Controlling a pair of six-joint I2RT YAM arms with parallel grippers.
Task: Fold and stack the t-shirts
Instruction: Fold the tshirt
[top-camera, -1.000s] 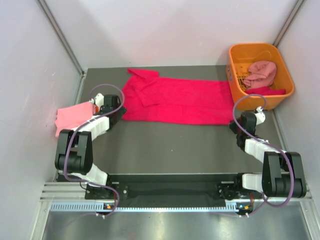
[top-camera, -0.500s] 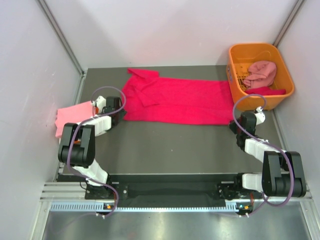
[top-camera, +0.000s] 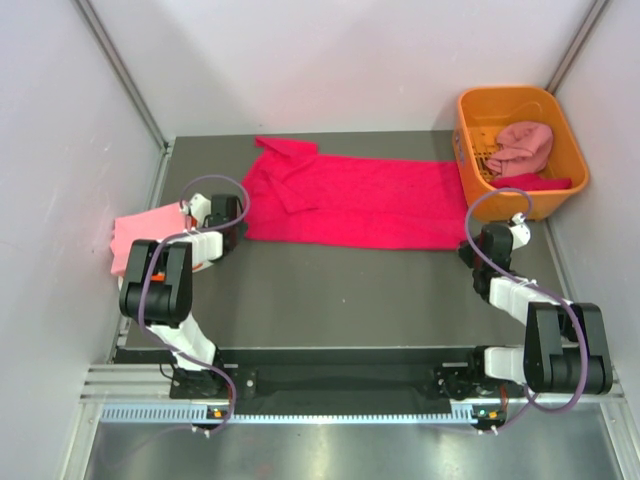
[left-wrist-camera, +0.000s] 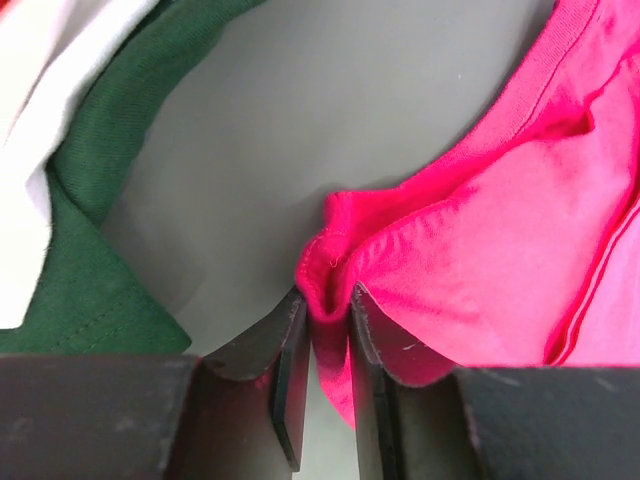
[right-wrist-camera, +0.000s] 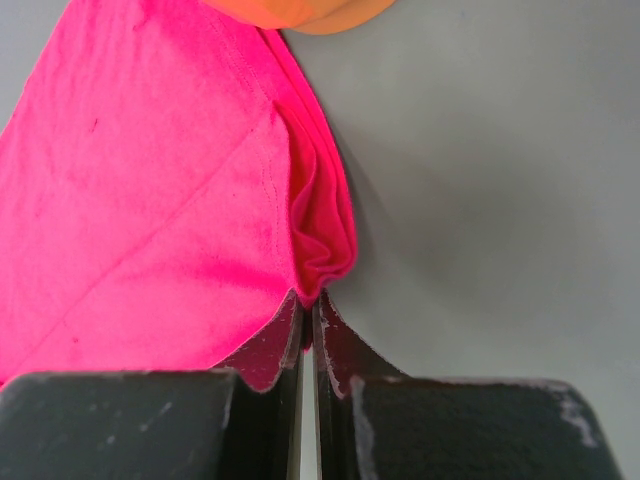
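Observation:
My left gripper and my right gripper should drag the crimson-pink t-shirt toward the table's near edge (top-camera: 345, 335), since it lies far back with its end (top-camera: 458, 176) against the basket.
A large crimson-pink t-shirt (top-camera: 350, 203) lies spread across the back of the table as a long folded band. My left gripper (top-camera: 232, 225) is shut on its near left corner (left-wrist-camera: 330, 270). My right gripper (top-camera: 478, 243) is shut on its near right corner (right-wrist-camera: 320, 255). A light pink shirt (top-camera: 145, 233) lies at the left edge beside the left arm. In the left wrist view a dark green shirt (left-wrist-camera: 95, 290) and a white shirt (left-wrist-camera: 30, 90) lie to the left of the corner. A dusty pink shirt (top-camera: 520, 146) sits in the basket.
An orange plastic basket (top-camera: 572, 150) stands at the back right, its near rim over the crimson shirt's right end; its corner shows in the right wrist view (right-wrist-camera: 320, 12). Grey walls close in the left, back and right sides.
The left arm's elbow has moved toward the back and slightly to the right while its gripper stays at the shirt's left corner. The right arm and the shirt have not moved.

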